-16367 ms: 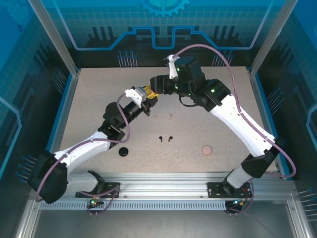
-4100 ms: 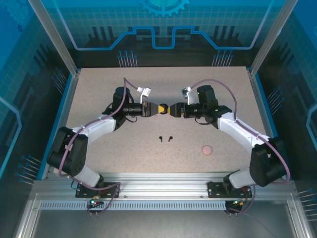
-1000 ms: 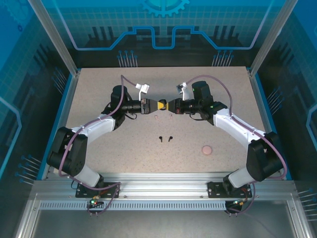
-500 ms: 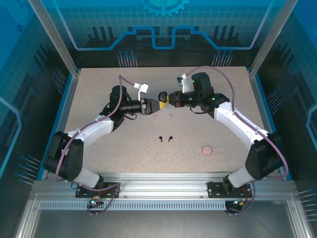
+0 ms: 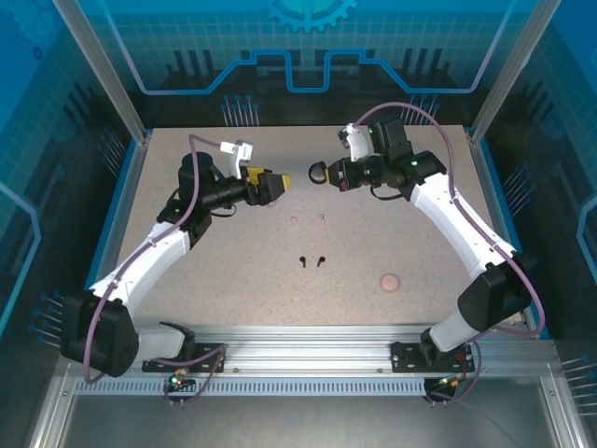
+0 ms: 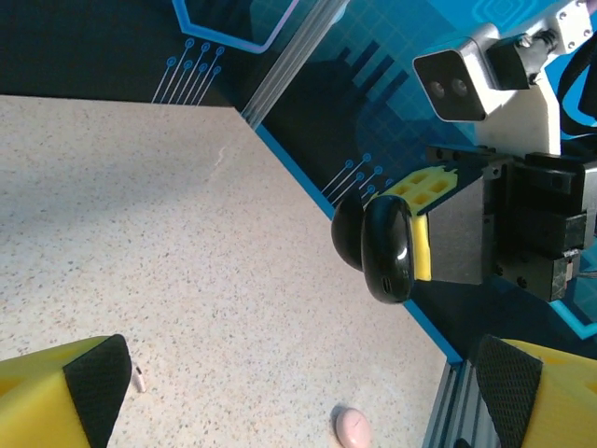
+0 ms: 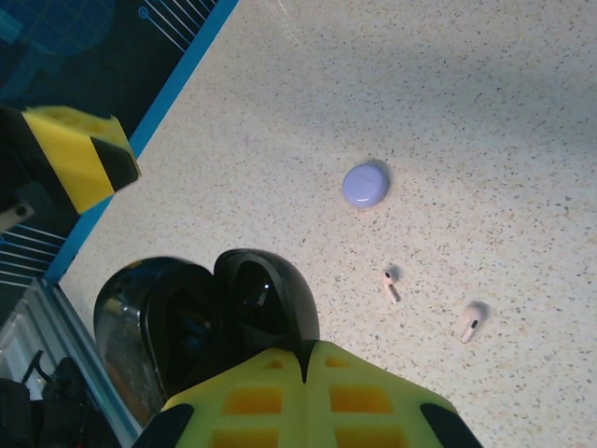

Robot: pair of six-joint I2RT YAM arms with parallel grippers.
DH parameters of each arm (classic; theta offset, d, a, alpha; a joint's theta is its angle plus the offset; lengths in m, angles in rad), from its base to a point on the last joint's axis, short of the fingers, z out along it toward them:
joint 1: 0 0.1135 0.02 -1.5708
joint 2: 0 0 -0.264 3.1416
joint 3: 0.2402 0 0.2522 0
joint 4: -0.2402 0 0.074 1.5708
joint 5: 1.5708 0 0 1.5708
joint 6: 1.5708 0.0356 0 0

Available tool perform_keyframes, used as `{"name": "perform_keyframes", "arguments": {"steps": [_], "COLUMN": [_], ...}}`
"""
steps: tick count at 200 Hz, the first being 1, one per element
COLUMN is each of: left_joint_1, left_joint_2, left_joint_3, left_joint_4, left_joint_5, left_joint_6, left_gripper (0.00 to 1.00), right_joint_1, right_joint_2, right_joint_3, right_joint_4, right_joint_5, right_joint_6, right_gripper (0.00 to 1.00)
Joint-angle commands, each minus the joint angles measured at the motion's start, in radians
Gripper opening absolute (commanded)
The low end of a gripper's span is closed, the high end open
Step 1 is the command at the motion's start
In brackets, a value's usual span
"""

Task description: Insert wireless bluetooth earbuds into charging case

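Next, my left gripper takes hold of the body (image 7: 137,327) of the case, because my right gripper is pinching the open black case (image 7: 224,342) by the free edge of its lid and needs to be free for the earbuds.
My right gripper (image 5: 328,174) hangs above the back of the table, shut on the free edge of the open lid of a black charging case (image 5: 317,171). In the right wrist view its yellow fingers (image 7: 252,401) press together on the case. My left gripper (image 5: 272,183) is open and empty, a short way left of the case; its wrist view shows the case (image 6: 384,238) side-on. Two black earbuds (image 5: 311,260) lie on the table's middle. Two pale pink earbuds (image 5: 308,220) lie below the grippers, also seen as pink earbuds (image 7: 391,285) from the right wrist.
A closed pink case (image 5: 390,281) lies at the front right, also seen as the pink case (image 6: 353,427). A closed lavender case (image 7: 365,185) lies beyond the pink earbuds. Blue rails and glass walls (image 5: 131,168) border the speckled table.
My left gripper opened, let go of the black case and drew back to the left. My right gripper kept the case, moving it slightly back and right.
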Motion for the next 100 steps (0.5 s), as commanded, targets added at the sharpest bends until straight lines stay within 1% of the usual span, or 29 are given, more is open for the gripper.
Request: {"name": "perform_keyframes", "arguments": {"steps": [1,12,25,42,54,76,100], "left_joint_1": [0.01,0.011,0.011,0.011,0.01,0.011,0.011], "left_joint_2": [0.04,0.066,0.097,0.137,0.172,0.255,0.339], "left_joint_3": [0.125,0.186,0.255,0.316,0.365,0.452,0.537], "left_joint_4": [-0.168,-0.243,-0.326,-0.372,-0.414,-0.529,-0.683], "left_joint_5": [0.017,0.038,0.087,0.17,0.206,0.314,0.377], "left_joint_6": [0.069,0.082,0.134,0.19,0.209,0.275,0.385], "left_gripper": [0.99,0.99,0.99,0.99,0.99,0.99,0.98], "right_joint_1": [-0.017,-0.017,-0.017,-0.019,-0.023,-0.031,-0.032], "right_joint_2": [0.02,0.023,0.026,0.031,0.039,0.066,0.112], "right_joint_3": [0.051,0.057,0.065,0.065,0.067,0.091,0.141], "right_joint_4": [-0.101,-0.115,-0.129,-0.136,-0.139,-0.15,-0.179], "right_joint_5": [0.025,0.027,0.038,0.06,0.066,0.045,0.001], "right_joint_6": [-0.094,-0.126,-0.17,-0.22,-0.257,-0.323,-0.381], "right_gripper": [0.0,0.0,0.0,0.0,0.0,0.0,0.0]}}
